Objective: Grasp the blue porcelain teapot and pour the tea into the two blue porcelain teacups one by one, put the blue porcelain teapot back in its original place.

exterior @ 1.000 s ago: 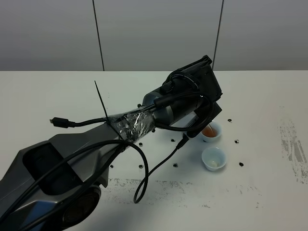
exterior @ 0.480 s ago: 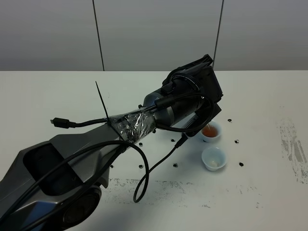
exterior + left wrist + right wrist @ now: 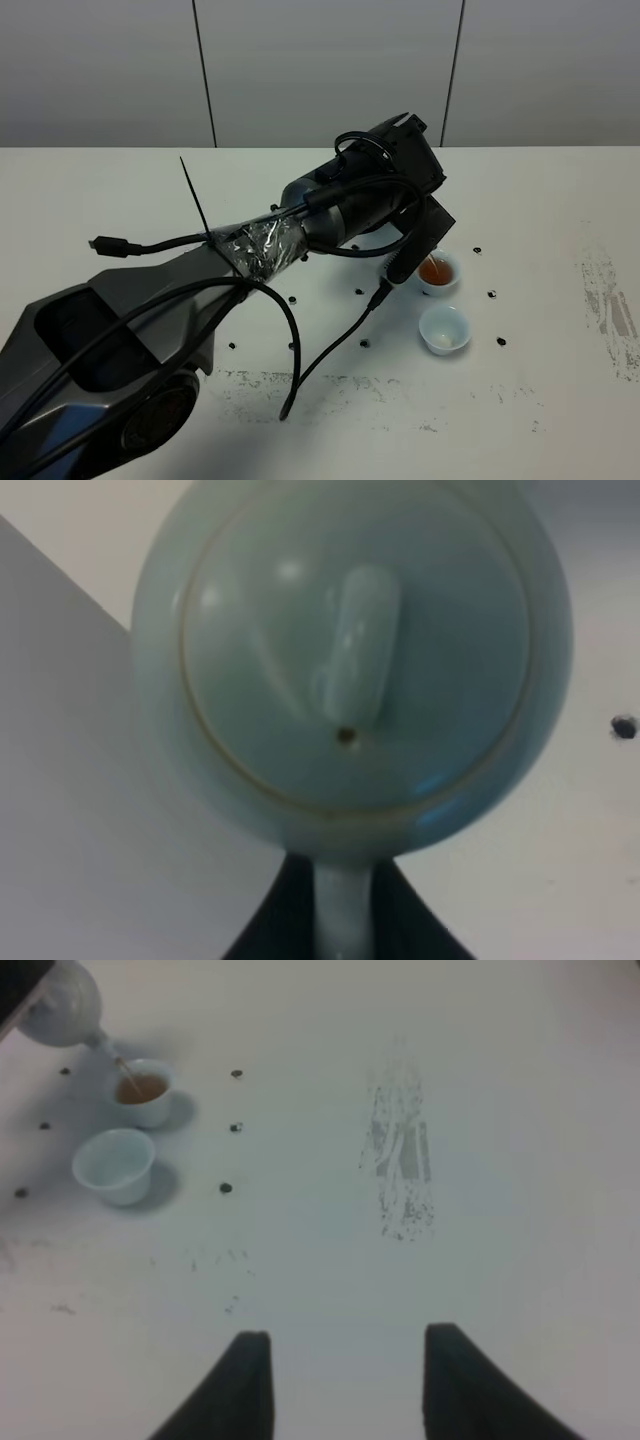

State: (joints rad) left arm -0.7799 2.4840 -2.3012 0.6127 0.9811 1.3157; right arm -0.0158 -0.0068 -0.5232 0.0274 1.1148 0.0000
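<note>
Next, my left gripper levels the teapot before pouring into the empty near teacup (image 3: 444, 331), since the far teacup (image 3: 437, 270) holds tea and the spout still streams into it.
The pale blue-green teapot (image 3: 350, 660) fills the left wrist view, lid and knob facing the camera. My left gripper (image 3: 345, 935) is shut on its loop handle. In the high view my left gripper (image 3: 412, 248) reaches to just left of the far teacup and hides the pot. In the right wrist view the teapot (image 3: 58, 1005) is tilted, and a thin stream of tea runs from its spout into the far teacup (image 3: 143, 1092) (image 3: 438, 273), which holds brown tea. The near teacup (image 3: 113, 1165) (image 3: 444, 329) is empty. My right gripper (image 3: 345, 1380) is open and empty, well away from the cups.
Several small black dots (image 3: 492, 295) lie on the white table around the cups. A scuffed grey patch (image 3: 607, 300) marks the right side, and another runs along the front (image 3: 330, 385). A loose black cable (image 3: 335, 340) hangs from the left arm near the cups.
The left arm has rolled its wrist, starting to tip the teapot back upright. Tea keeps running into the far cup. The near cup has not moved.
</note>
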